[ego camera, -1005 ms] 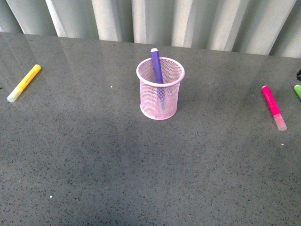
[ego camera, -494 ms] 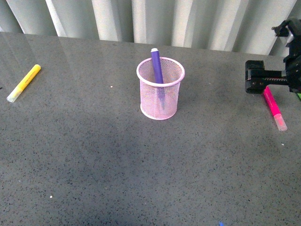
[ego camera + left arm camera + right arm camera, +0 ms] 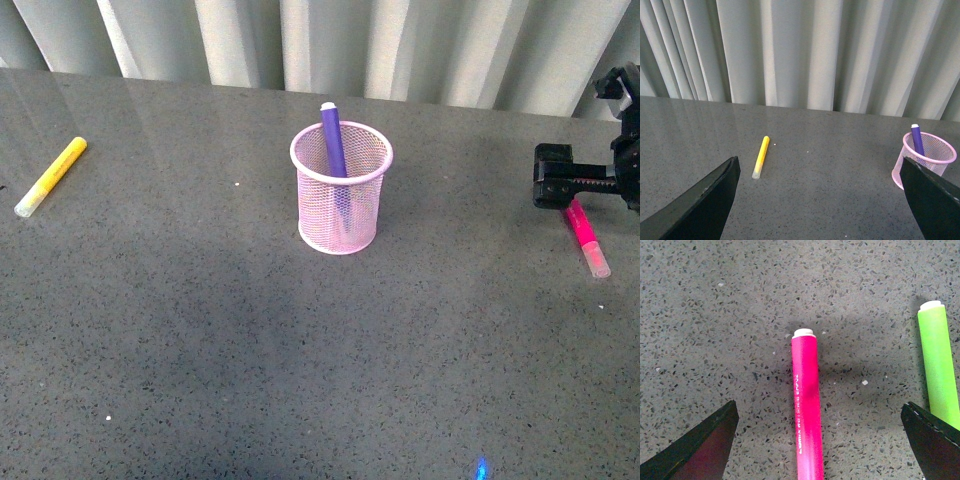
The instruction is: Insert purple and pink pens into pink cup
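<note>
My gripper will make the purple pen (image 3: 917,140) shift aside when it inserts the pink pen, because the purple pen leans against the pink mesh cup's wide rim (image 3: 923,133).
The pink mesh cup (image 3: 339,195) stands at the table's middle with the purple pen (image 3: 333,140) upright inside it; both show in the left wrist view, the cup (image 3: 932,155) and the pen (image 3: 916,139). The pink pen (image 3: 585,236) lies flat at the far right. My right gripper (image 3: 575,185) is open just above the pink pen's far end. In the right wrist view the pink pen (image 3: 806,405) lies between the open jaws of that gripper (image 3: 820,452). My left gripper (image 3: 825,210) is open and empty, out of the front view.
A yellow marker (image 3: 50,176) lies at the far left, also in the left wrist view (image 3: 760,157). A green marker (image 3: 939,370) lies beside the pink pen, close to one right finger. Grey curtains hang behind the table.
My right gripper came into the front view from the right over the pink pen, then shifted slightly right and lower. The pens and cup have not moved.
</note>
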